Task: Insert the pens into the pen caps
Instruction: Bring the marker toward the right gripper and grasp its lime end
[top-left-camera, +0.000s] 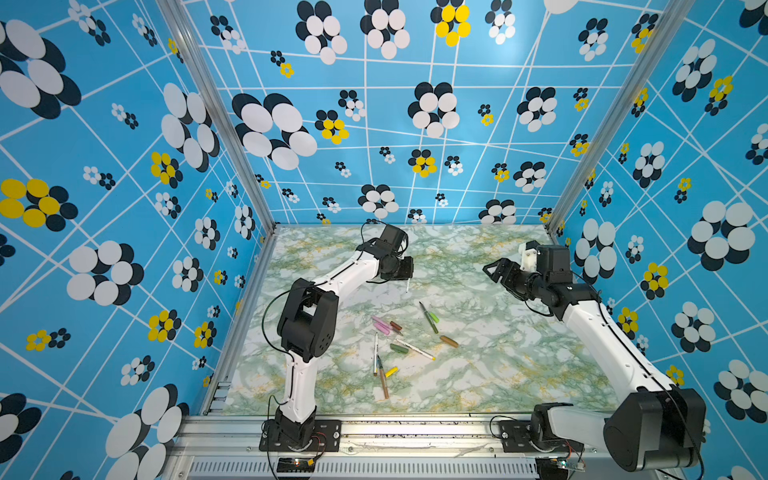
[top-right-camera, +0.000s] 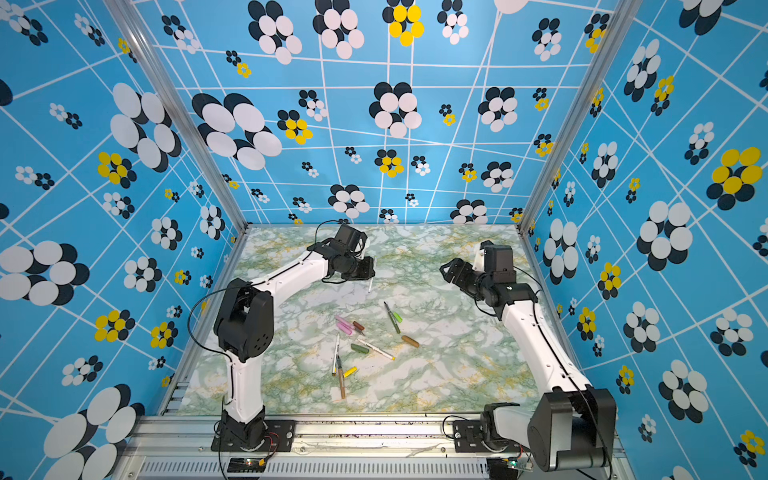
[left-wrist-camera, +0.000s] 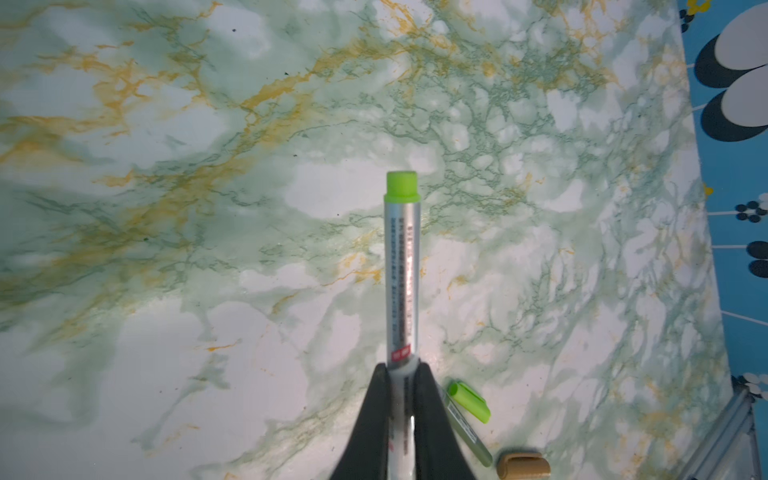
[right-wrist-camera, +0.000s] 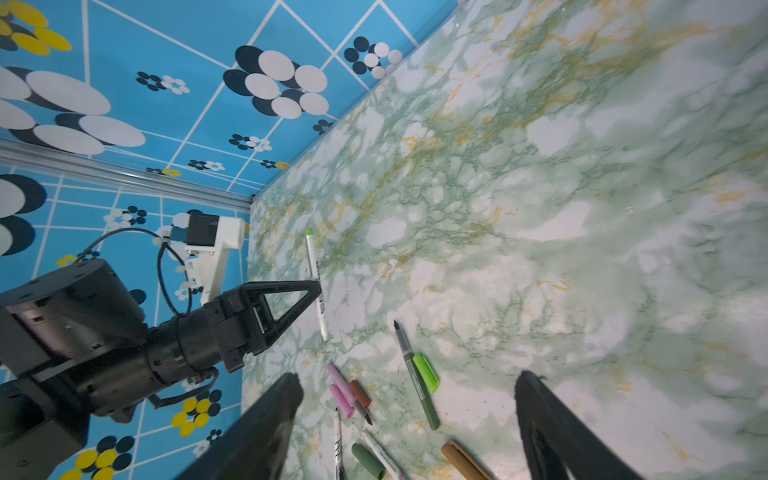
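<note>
My left gripper should keep carrying the white pen's light green end (left-wrist-camera: 401, 187), which stands free of it, toward my open right gripper (top-left-camera: 493, 272) until that gripper's fingers close.
My left gripper (left-wrist-camera: 401, 372) is shut on a white pen (left-wrist-camera: 401, 270) with a light green end, held above the table's far middle (top-left-camera: 408, 286). Seen from the right wrist, this pen (right-wrist-camera: 314, 266) points tip-down out of the left gripper (right-wrist-camera: 318, 289). My right gripper (top-left-camera: 492, 270) hangs open and empty at the far right, fingers (right-wrist-camera: 274, 411) wide apart. Several pens and pen caps lie mid-table: a dark green pen (top-left-camera: 428, 318) beside a light green cap (top-left-camera: 434, 318), pink caps (top-left-camera: 381, 326), a brown cap (top-left-camera: 395, 326), a tan cap (top-left-camera: 449, 341), a dark green cap (top-left-camera: 399, 348), a yellow cap (top-left-camera: 391, 372), white pens (top-left-camera: 415, 349) and a brown pen (top-left-camera: 383, 380).
The marbled table (top-left-camera: 498, 365) is boxed in by blue flowered walls (top-left-camera: 124, 208) on three sides, with a metal rail (top-left-camera: 415, 428) along the front. Both arm bases are bolted to that rail.
</note>
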